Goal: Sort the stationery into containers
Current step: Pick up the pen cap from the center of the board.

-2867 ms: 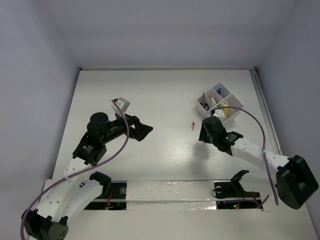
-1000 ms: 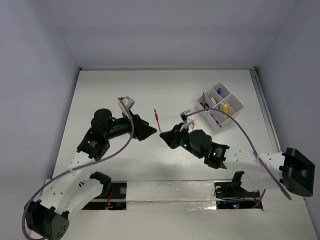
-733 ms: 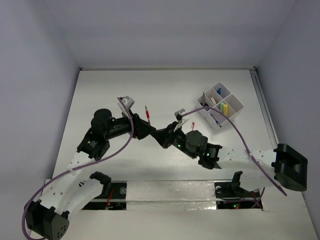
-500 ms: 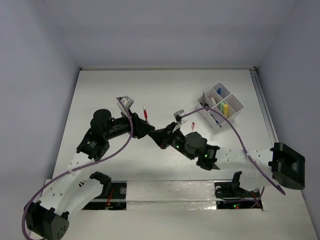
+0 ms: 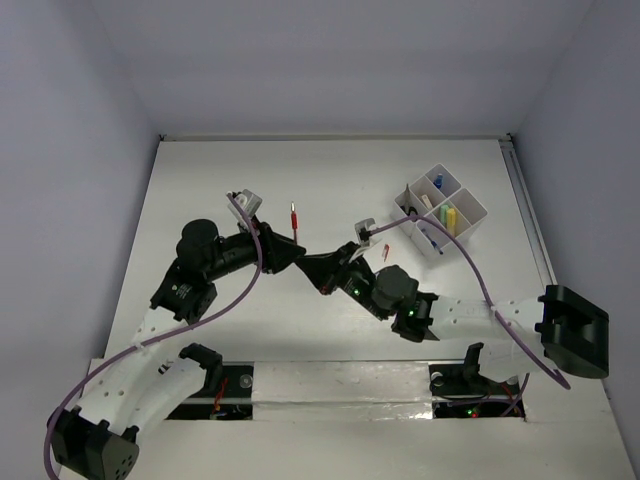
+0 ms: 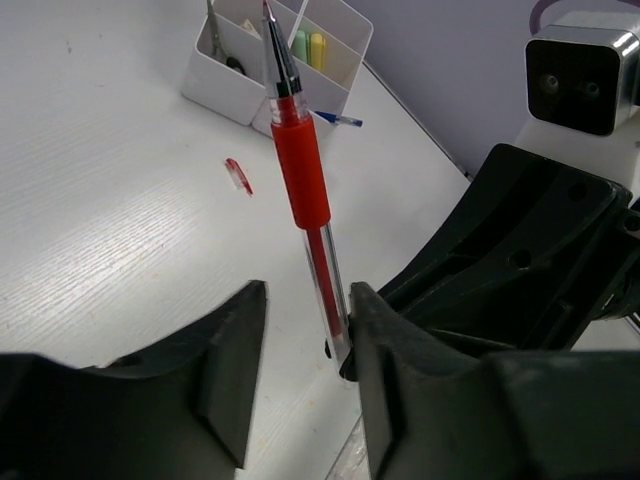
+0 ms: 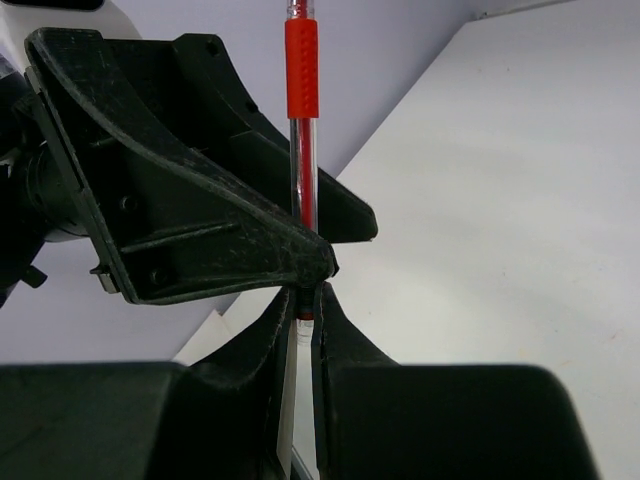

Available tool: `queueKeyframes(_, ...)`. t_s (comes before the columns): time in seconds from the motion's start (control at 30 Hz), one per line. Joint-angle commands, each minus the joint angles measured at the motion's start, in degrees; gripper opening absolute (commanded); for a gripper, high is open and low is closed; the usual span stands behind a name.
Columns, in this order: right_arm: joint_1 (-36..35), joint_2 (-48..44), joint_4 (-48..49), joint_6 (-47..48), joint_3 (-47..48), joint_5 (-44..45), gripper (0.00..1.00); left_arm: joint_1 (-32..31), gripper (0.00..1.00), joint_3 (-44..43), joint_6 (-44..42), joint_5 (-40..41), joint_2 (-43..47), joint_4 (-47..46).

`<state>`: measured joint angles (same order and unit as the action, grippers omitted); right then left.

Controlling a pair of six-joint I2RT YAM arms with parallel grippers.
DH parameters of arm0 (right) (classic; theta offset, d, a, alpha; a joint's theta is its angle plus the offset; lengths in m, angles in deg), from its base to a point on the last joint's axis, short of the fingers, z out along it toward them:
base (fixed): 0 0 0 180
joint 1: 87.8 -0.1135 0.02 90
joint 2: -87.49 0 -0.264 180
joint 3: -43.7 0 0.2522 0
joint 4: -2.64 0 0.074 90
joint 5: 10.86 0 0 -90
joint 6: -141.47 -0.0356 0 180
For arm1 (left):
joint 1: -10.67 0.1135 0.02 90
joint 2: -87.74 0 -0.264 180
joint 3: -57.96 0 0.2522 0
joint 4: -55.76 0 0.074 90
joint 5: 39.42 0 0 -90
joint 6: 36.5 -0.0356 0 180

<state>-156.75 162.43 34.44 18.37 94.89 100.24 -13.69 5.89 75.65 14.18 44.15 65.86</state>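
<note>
The red pen's tip [image 5: 293, 207] is uncapped, so the robot's left gripper should hold the pen while its right gripper goes to get the red cap [image 5: 386, 252] lying near the tray.
A red pen [image 5: 294, 215] stands nearly upright above the table's middle, tip up. My right gripper [image 5: 314, 270] is shut on its lower clear end [image 7: 301, 318]. My left gripper [image 5: 298, 256] meets it from the left, jaws set around the clear barrel. In the left wrist view one finger [image 6: 372, 330] touches the red pen [image 6: 302, 170], while the other finger [image 6: 235, 350] stands apart from it, so my left gripper [image 6: 305, 305] is open. The white divided organizer tray [image 5: 481, 211] sits at the back right, holding scissors, yellow-green sticks and a blue pen [image 6: 336, 120].
A small red cap [image 5: 386, 252] lies on the white table between the arms and the tray; it also shows as a red cap [image 6: 238, 175] in the left wrist view. My two wrists are close together mid-table. Grey walls enclose the table.
My right arm carried the red pen leftward from near the tray to my left gripper. The left jaws have narrowed around the pen's barrel.
</note>
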Motion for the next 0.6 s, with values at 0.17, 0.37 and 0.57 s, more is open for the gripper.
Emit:
queueKeyframes(0.17,-0.84,1.0,7.34,-2.75,-1.04,0.61,0.0,0.19,0.18,-0.46,0.0,-1.13,1.41,-3.37)
queueKeyframes(0.37,-0.84,1.62,10.16,-4.87,-2.62,1.74,0.0,0.19,0.0,-1.16,-1.23,0.63,3.07,-2.14)
queueKeyframes(0.57,-0.84,0.22,8.59,-4.78,-3.77,1.92,0.29,0.19,0.0,-1.42,-2.55,0.81,4.13,-1.53)
